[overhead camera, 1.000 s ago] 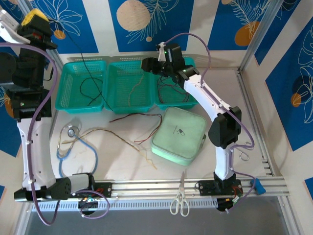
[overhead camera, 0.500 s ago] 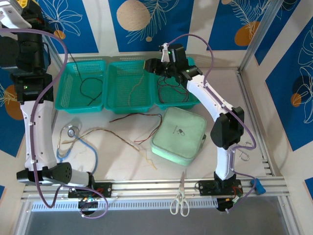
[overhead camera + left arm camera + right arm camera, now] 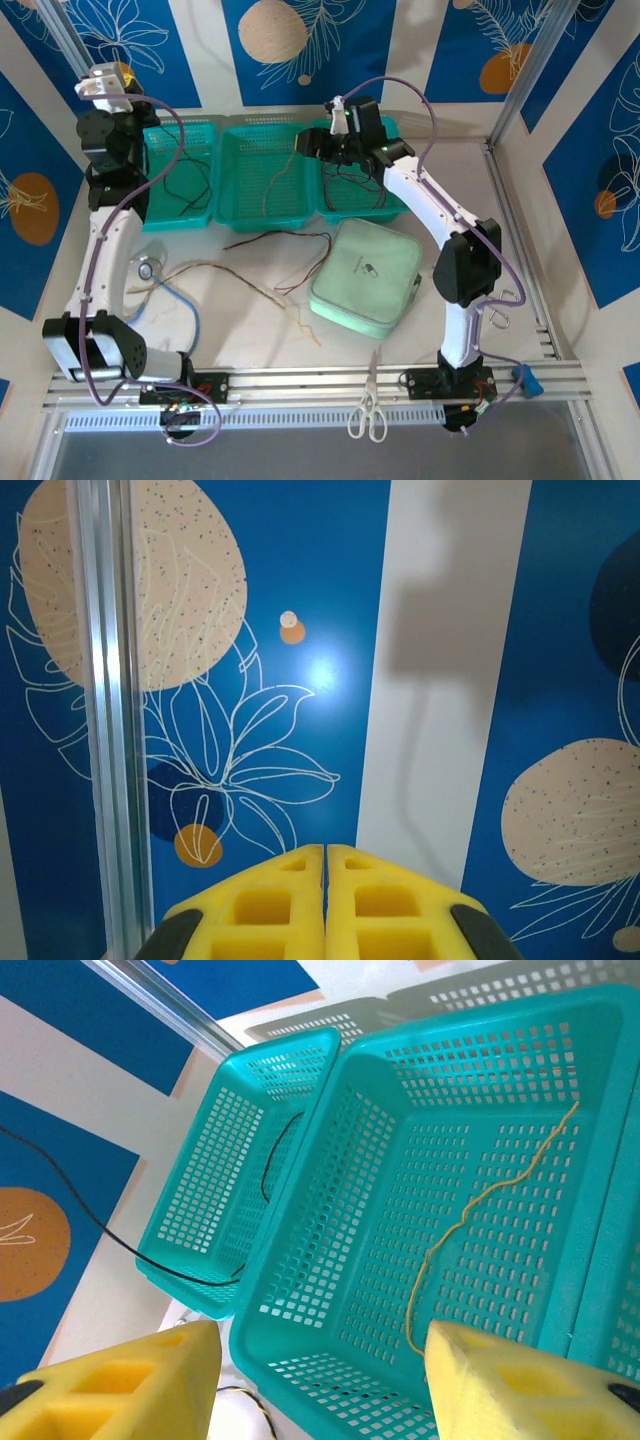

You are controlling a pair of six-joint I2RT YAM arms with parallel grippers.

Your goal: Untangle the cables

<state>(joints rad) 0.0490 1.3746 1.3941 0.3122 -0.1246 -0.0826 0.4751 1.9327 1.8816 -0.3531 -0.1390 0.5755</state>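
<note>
The black cable goes over its basket's rim (image 3: 146, 1259) to my raised left gripper. I should swing back and put the cable's end down into the basket (image 3: 184, 168) before I open.
Three teal baskets stand at the back. A black cable (image 3: 188, 187) lies in the left basket (image 3: 134, 216) and rises in a slack curve off its rim (image 3: 85, 1218) toward my raised left gripper (image 3: 100, 86). That gripper (image 3: 325, 850) is shut and faces the wall; the pinch point is hidden. A tan-yellow cable (image 3: 281, 173) (image 3: 480, 1200) lies in the middle basket (image 3: 231, 170). My right gripper (image 3: 310, 140) (image 3: 322, 1360) hangs open above it, holding nothing. Dark cables (image 3: 355, 187) sit in the right basket (image 3: 398, 209). A dark red cable (image 3: 283, 240) and a tan-yellow one (image 3: 238, 279) lie tangled on the table.
A light-blue stethoscope (image 3: 152, 283) lies at the left of the table. A pale green pouch (image 3: 366, 276) sits right of centre, beside the right arm. Scissors (image 3: 368, 410) rest on the front rail and a metal clip (image 3: 498, 318) lies at the right.
The left arm has swung down and inward from the far upper-left corner, its gripper now near the left basket's back corner. The right gripper has barely shifted.
</note>
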